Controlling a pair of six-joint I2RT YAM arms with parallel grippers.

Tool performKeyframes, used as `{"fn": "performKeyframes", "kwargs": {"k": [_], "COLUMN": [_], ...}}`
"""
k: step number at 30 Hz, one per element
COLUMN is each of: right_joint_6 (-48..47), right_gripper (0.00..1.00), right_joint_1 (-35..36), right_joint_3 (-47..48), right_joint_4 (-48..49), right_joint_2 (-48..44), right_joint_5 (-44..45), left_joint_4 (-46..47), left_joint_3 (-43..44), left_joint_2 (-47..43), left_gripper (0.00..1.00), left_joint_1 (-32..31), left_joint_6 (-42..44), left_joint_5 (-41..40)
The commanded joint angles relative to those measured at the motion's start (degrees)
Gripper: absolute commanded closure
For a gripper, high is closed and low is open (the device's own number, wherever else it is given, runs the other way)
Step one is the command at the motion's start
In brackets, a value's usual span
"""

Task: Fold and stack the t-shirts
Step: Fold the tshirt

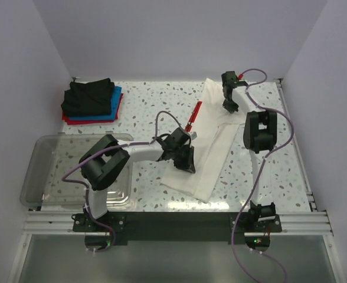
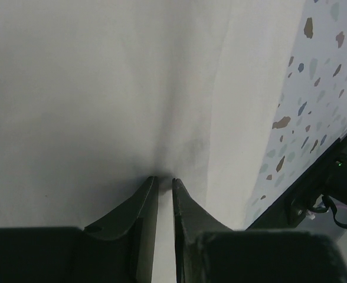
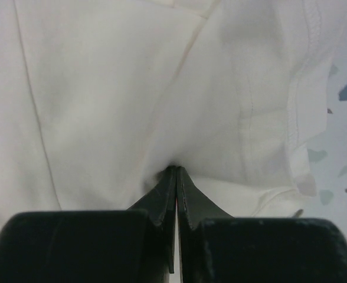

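Observation:
The white t-shirt's long band (image 1: 208,138) is lying at a slant. My left gripper and my right gripper should first turn it straight and then take its near corners for the fold.
A white t-shirt (image 1: 212,147) lies stretched in a long diagonal band across the speckled table, with a strip of its red print (image 1: 195,114) showing at the left edge. My left gripper (image 1: 189,166) is shut on a pinch of the white cloth near the band's near-left side; in the left wrist view the gripper (image 2: 165,178) has cloth bunched between its tips. At the band's far end my right gripper (image 1: 232,108) is also shut on the cloth, its tips (image 3: 176,168) tight together on a fold beside a stitched hem (image 3: 291,112). Folded black (image 1: 89,96), blue (image 1: 116,96) and red (image 1: 94,120) t-shirts sit stacked far left.
A clear plastic tub (image 1: 49,171) stands at the near left beside the left arm's base. The table's near edge and dark rail (image 2: 315,183) show to the right of the left gripper. Bare terrazzo (image 1: 150,106) lies between the stack and the white shirt.

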Motion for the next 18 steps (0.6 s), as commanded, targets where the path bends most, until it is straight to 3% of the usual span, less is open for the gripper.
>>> {"fn": "performKeyframes", "kwargs": {"k": [1, 5, 14, 18], "right_joint_6": [4.73, 5.35, 4.82, 3.41], "right_gripper": [1.0, 1.0, 1.0, 0.9], "right_joint_1": [2.22, 4.07, 5.65, 6.36], "right_joint_3": [6.48, 14.92, 15.55, 15.21], "right_joint_4": [5.63, 5.1, 11.43, 12.22], "right_joint_2": [7.4, 12.33, 12.35, 7.79], "right_joint_5": [-3.16, -5.71, -12.12, -11.78], "left_joint_4": [3.79, 8.45, 12.76, 9.01], "left_joint_3": [3.2, 4.52, 10.67, 12.78], "left_joint_2": [2.41, 3.64, 4.53, 1.28], "left_gripper": [0.79, 0.79, 0.78, 0.78], "left_joint_1": [-1.8, -3.56, -4.53, -3.56], "left_joint_6": [-3.24, -4.65, -2.9, 0.0], "left_joint_5": [2.3, 3.54, 4.33, 1.96]}}
